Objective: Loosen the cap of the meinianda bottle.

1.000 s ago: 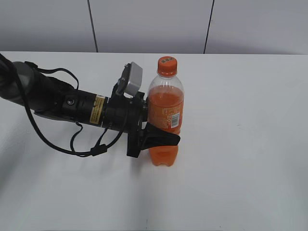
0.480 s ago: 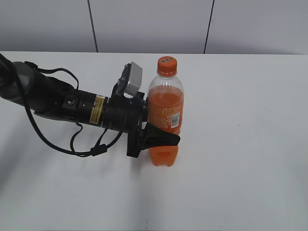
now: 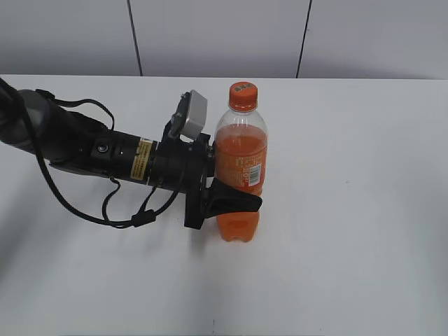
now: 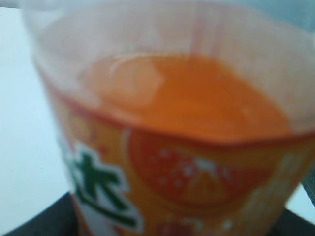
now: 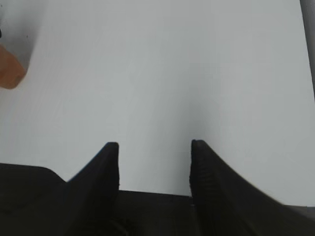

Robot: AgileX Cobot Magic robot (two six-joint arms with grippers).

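Observation:
I expect the meinianda bottle (image 3: 241, 157) to keep facing the same way when I turn the orange cap, since my left gripper (image 3: 222, 199) is closed on the bottle's waist.
The meinianda bottle (image 3: 240, 168) stands upright on the white table, clear plastic with orange drink and an orange label. Its orange cap (image 3: 243, 95) sits on the neck. My left gripper (image 3: 234, 199) reaches in from the left and is shut on the bottle's waisted lower body. The left wrist view is filled by the blurred bottle (image 4: 187, 128) close up, with only dark finger edges at the bottom corners. My right gripper (image 5: 154, 146) is open and empty above bare table; it does not show in the exterior view. An orange blur at the left edge of that view (image 5: 10, 69) is probably the bottle.
The left arm (image 3: 105, 150) with its cables lies low across the left of the white table (image 3: 350, 210). A grey panelled wall (image 3: 224, 35) runs behind the table's far edge.

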